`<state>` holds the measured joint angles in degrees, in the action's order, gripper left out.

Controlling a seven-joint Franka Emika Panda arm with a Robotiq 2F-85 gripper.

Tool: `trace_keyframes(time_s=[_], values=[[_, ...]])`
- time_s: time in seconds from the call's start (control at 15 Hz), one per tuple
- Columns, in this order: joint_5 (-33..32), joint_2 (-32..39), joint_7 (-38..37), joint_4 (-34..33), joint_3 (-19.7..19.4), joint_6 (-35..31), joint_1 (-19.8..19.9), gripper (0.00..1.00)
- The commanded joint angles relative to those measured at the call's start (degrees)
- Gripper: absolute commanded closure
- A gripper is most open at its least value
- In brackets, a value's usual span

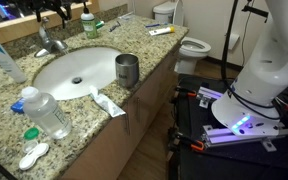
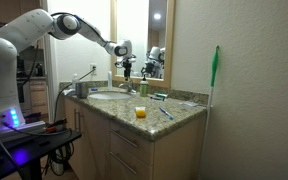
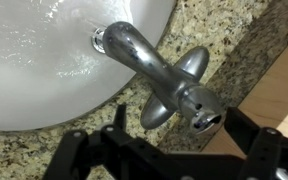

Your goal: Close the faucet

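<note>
The faucet's rear end (image 3: 201, 108) is nearly under my gripper's finger, so I should shift to the side and go down over the granite (image 3: 124, 108) next to the faucet before I close it.
The chrome faucet (image 3: 144, 62) fills the wrist view, its spout over the white basin (image 3: 44, 60) and its lever handle (image 3: 189, 100) pointing toward me over the granite. My gripper (image 3: 184, 135) is open, with its black fingers on either side of the lever's end and not touching it. In both exterior views the gripper (image 1: 54, 18) (image 2: 127, 66) hangs just above the faucet (image 1: 46, 45) (image 2: 127, 86) at the back of the sink. Water is running from the spout into the basin.
A steel cup (image 1: 127, 70) stands at the sink's front rim. A water bottle (image 1: 44, 112) and a toothpaste tube (image 1: 109, 103) lie on the granite counter (image 1: 4, 110). A tube with a yellow cap (image 2: 140, 113) sits near the counter edge. A toilet (image 1: 194, 46) stands beyond.
</note>
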<state>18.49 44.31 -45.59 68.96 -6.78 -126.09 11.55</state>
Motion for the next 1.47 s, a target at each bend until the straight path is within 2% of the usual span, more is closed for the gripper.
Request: trace_keyframes(time_s=[0.0, 0.13, 0.33, 0.6, 0.73, 0.8, 1.0, 1.4], values=[[1.04, 0.73, -0.26, -1.61, 0.77, 3.94, 1.04, 0.0], [3.03, 2.28, -1.23, -4.11, 1.67, 11.74, 2.68, 0.0], [5.01, 5.01, -5.47, -7.9, 1.12, 19.6, 4.06, 0.0], [9.15, 7.0, -7.28, -13.55, 2.24, 21.82, 6.48, 0.0], [10.13, 7.7, -5.82, -15.0, 2.83, 21.68, 7.2, 0.0], [9.83, 7.09, -4.05, -13.93, 2.14, 19.75, 6.09, 0.0], [3.88, 4.92, -1.26, -10.28, -0.17, 13.97, 2.06, 0.0], [-9.92, 3.1, -1.89, -4.58, -5.0, 4.39, -5.08, 0.0]])
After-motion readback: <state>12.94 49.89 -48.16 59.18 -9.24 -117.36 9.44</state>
